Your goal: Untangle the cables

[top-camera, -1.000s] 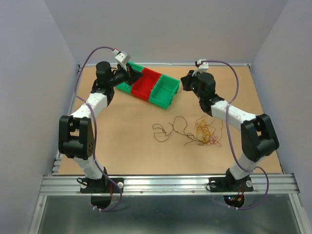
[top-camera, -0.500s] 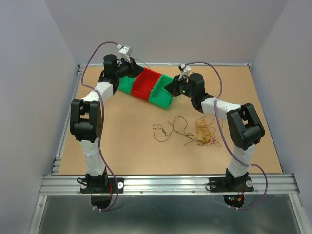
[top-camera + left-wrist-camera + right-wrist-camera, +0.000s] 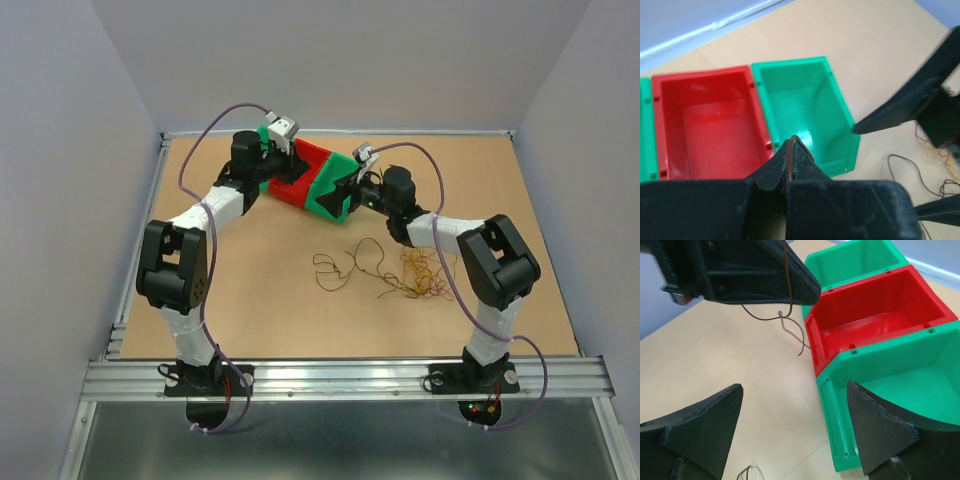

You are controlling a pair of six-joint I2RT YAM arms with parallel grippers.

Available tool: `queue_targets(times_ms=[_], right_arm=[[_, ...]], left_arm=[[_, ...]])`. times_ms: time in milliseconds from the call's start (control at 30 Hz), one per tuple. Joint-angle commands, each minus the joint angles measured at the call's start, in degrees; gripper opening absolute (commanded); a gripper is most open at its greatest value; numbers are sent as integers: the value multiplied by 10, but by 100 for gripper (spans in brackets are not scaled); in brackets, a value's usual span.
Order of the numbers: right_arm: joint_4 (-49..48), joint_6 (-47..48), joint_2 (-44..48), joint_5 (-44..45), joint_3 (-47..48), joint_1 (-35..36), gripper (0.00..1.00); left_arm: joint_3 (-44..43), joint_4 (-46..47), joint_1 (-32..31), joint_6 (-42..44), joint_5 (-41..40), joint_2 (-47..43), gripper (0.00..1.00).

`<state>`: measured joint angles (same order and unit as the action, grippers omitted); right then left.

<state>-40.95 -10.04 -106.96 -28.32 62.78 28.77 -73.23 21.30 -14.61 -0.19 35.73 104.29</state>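
My right gripper should take over the dark brown cable (image 3: 803, 336), as it hangs from my left gripper outside the bins, and lower it into the nearer green bin (image 3: 333, 177).
My left gripper (image 3: 792, 146) is shut on a thin dark brown cable (image 3: 790, 160) that loops over its fingertips. In the right wrist view the same cable (image 3: 788, 300) hangs down from the left gripper (image 3: 745, 270) and curls just above the table beside the red bin (image 3: 875, 310). My right gripper (image 3: 795, 405) stands wide open with nothing between its fingers, over the near corner of a green bin (image 3: 840, 415). The rest of the cables (image 3: 422, 274) lie as an orange and red clump on the table, with loose dark strands (image 3: 345, 265) to their left.
A row of bins runs diagonally at the back: a green bin (image 3: 805, 105), the red bin (image 3: 710, 125) and another green bin (image 3: 855, 260). In the top view the left gripper (image 3: 288, 168) and the right gripper (image 3: 338, 188) face each other closely over the bins (image 3: 318, 205).
Both arms have swung inward over the bins and now face each other. The right gripper has gone from shut to wide open. The left gripper has stayed shut on the brown cable.
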Motion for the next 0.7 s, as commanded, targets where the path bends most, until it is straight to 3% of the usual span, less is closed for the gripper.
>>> queue_targets(times_ms=[0,367,667], right_arm=[[-106,10,21,-3,-21,-1,90],[-154,-9,-29,-18,5,-1,91],[-210,-48,-80,33,38,3,93]], left_arm=[[-17,-13,-23,43,-14,-35,0],[-25,-46,-41,45,5,-38,0],[-4,-54,-70,38,24,-74,0]])
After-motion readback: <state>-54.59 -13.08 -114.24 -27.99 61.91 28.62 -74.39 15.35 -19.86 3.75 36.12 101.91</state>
